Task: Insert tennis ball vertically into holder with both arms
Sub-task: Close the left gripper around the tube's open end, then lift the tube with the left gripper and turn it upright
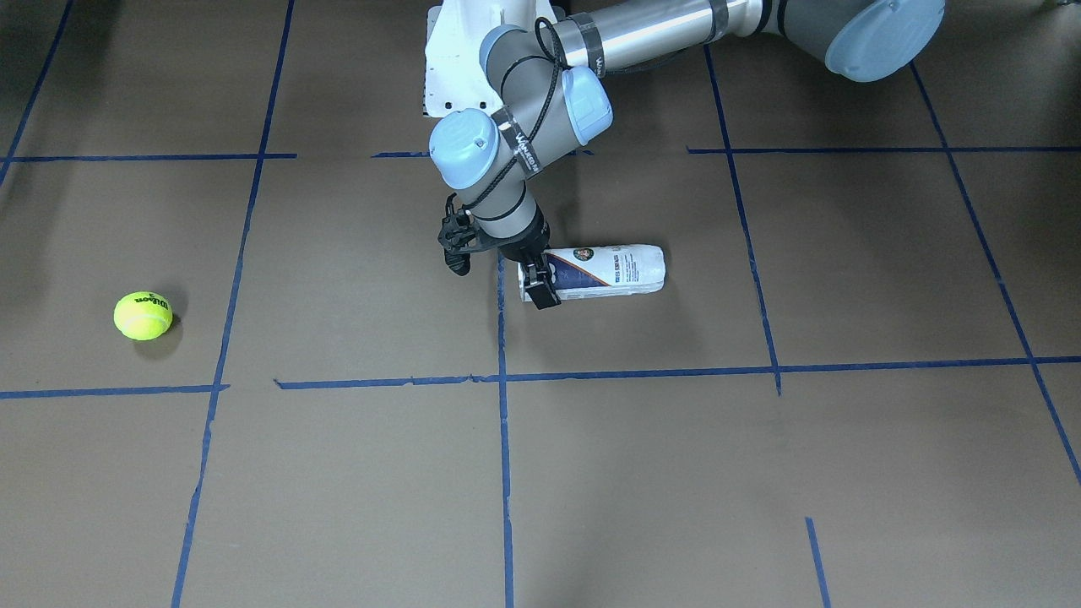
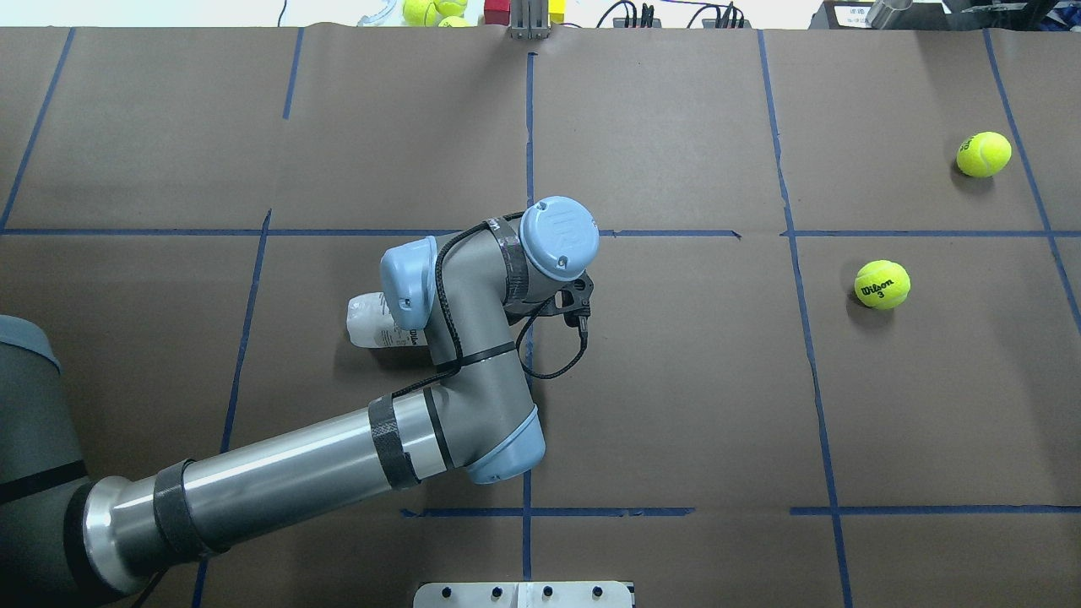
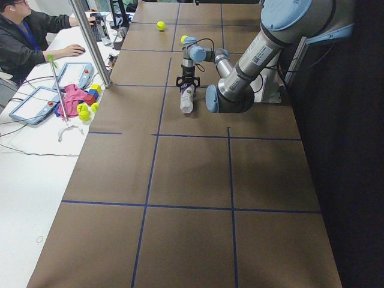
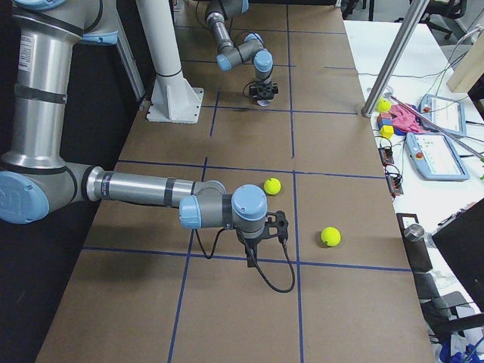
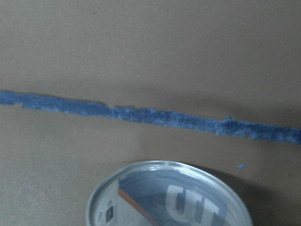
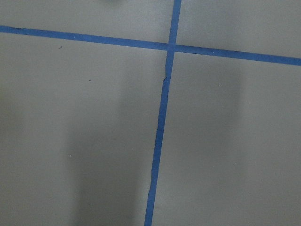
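Observation:
I expect the holder (image 1: 614, 272) to be open and empty once I turn it upright, because the printed label shows through inside its metal rim (image 5: 174, 201).
The holder (image 1: 610, 270) lies on its side near the table's middle. In the overhead view only its closed end (image 2: 370, 321) shows from under the left arm. My left gripper (image 1: 537, 277) points down at the holder's mouth end, open, with one finger on each side of it. The left wrist view shows the holder's rim (image 5: 164, 165) close below. A tennis ball (image 2: 882, 285) with Wilson print rests on the table far to my right, and it also shows in the front view (image 1: 143, 315). My right gripper (image 4: 252, 257) hangs over a blue tape line near that ball. I cannot tell whether it is open or shut.
A second tennis ball (image 2: 984, 154) lies further out on the right. The white pedestal base (image 1: 452, 72) stands behind the left arm. More balls and coloured blocks (image 3: 87, 105) lie on the operators' desk, where a person (image 3: 24, 36) sits. Blue tape lines (image 6: 162, 117) cross the brown table.

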Robot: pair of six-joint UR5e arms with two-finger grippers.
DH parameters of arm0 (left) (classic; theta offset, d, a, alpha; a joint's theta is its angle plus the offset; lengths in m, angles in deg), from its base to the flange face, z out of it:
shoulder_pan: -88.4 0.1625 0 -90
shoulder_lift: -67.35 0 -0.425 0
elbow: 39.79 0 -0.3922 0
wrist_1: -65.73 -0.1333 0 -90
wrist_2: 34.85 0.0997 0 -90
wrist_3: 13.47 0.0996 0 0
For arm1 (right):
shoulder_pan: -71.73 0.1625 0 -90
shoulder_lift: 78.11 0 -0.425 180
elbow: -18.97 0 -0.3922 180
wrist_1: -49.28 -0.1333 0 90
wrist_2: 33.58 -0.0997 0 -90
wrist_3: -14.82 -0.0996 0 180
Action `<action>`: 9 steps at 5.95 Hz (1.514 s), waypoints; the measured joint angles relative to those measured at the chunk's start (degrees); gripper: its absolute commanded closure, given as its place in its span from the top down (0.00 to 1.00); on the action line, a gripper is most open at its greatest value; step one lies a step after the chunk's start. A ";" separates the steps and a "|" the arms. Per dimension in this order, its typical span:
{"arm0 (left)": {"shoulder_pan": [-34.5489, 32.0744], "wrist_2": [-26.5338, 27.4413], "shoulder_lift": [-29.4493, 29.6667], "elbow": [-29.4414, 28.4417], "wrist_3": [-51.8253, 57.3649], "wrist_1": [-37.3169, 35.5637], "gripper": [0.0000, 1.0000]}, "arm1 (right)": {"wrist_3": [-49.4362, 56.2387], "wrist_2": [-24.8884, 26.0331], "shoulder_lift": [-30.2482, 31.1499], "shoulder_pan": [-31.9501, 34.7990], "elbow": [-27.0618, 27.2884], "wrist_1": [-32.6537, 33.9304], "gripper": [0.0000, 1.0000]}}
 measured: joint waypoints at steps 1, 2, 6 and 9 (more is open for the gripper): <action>0.02 0.04 0.01 -0.03 -0.08 -0.01 0.73 | 0.03 0.00 0.00 0.00 -0.05 0.00 1.00; 0.02 0.06 0.01 -0.03 -0.91 -0.01 0.69 | 0.07 0.00 0.00 0.00 -0.12 0.00 1.00; -0.12 0.12 0.27 0.81 -2.84 -0.08 0.72 | 0.09 0.00 0.00 0.00 -0.24 0.00 1.00; -1.75 -0.22 0.67 9.36 -5.12 1.70 0.72 | 0.09 0.00 0.00 0.00 -0.23 0.00 1.00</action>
